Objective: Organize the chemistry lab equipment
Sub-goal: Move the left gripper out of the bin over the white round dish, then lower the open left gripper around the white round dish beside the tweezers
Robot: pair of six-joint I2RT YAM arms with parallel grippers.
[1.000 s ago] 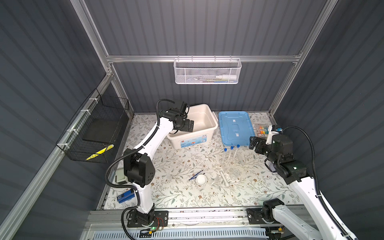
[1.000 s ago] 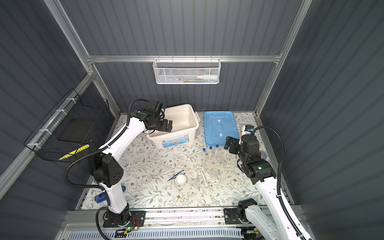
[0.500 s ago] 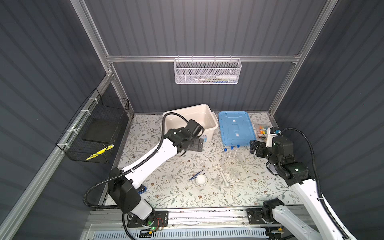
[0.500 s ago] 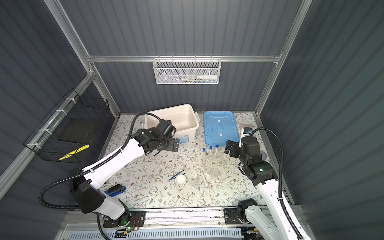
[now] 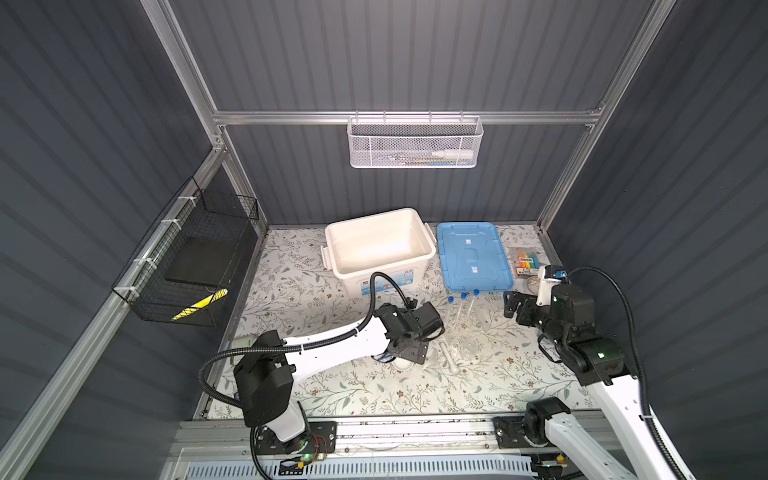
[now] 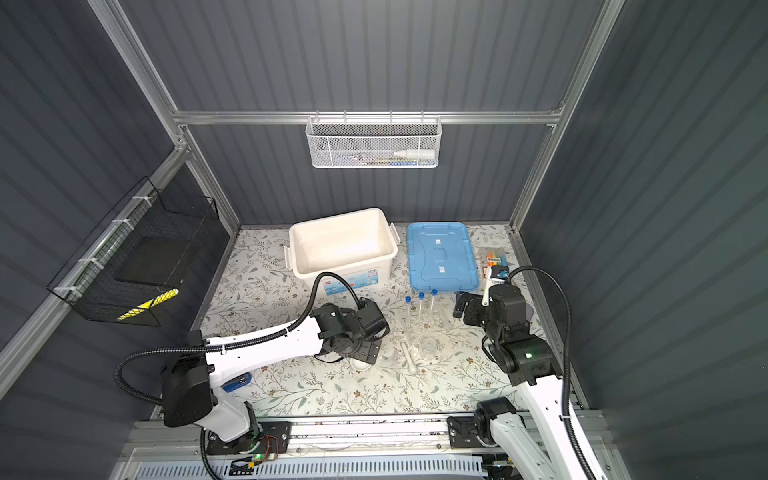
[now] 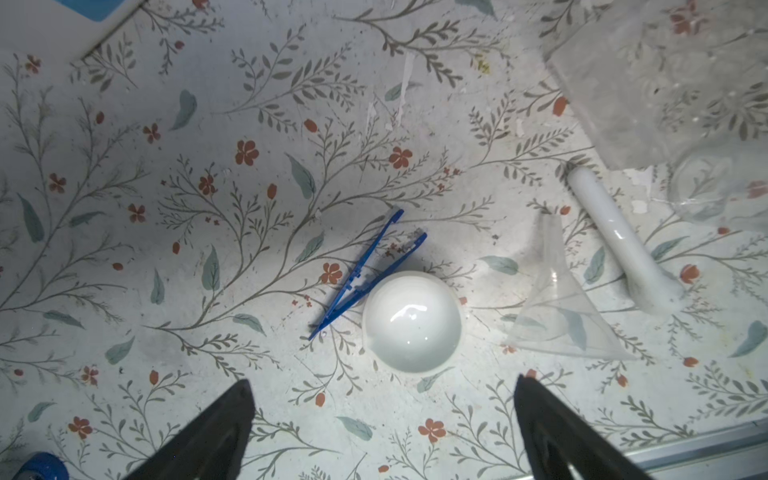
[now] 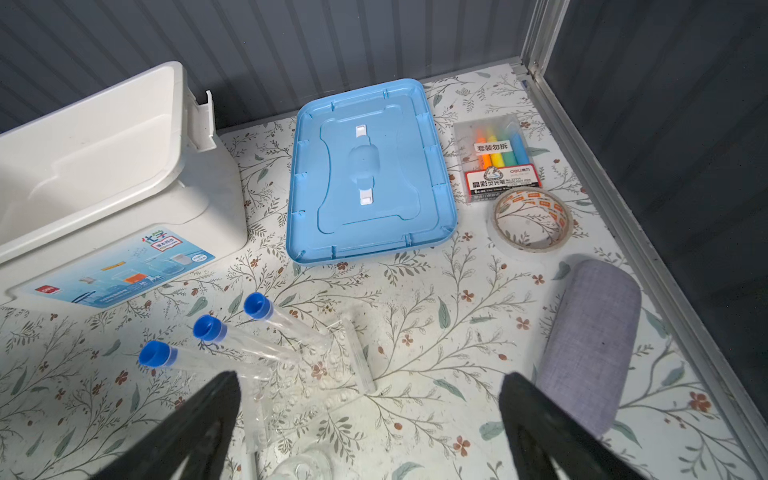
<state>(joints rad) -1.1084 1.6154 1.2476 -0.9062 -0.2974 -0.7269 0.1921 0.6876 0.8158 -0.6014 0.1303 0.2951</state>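
There is open space [image 7: 486, 329] for one finger between the white dish and the funnel. My left gripper should keep going down and close on the dish's sides [image 7: 412, 324].
My left gripper [image 7: 384, 384] hangs open just above the table, near a white ceramic dish [image 7: 411, 322] with dark blue tweezers [image 7: 368, 272] lying against it. Beside them lie a clear funnel [image 7: 561, 303], a white pestle [image 7: 619, 241] and small clear glassware [image 7: 715, 187]. In both top views this gripper [image 5: 409, 353] covers the dish. My right gripper [image 8: 370, 378] is open and empty, above the table to the right of the clear tube rack [image 8: 324, 365], which lies flat with three blue-capped test tubes [image 8: 208, 328] in it. In a top view it [image 5: 513, 307] sits right of the tubes [image 5: 461, 307].
An open white box [image 5: 353, 278] stands at the back, its blue lid [image 5: 471, 257] flat beside it. Coloured markers [image 8: 498, 162], a tape roll [image 8: 532, 224] and a grey case [image 8: 590, 340] lie by the right wall. Wire baskets hang on the left wall [image 5: 195, 257] and back wall [image 5: 415, 143].
My left arm has swung from over the white box down and forward to the middle of the table, above the dish and tweezers. The right arm has barely shifted.
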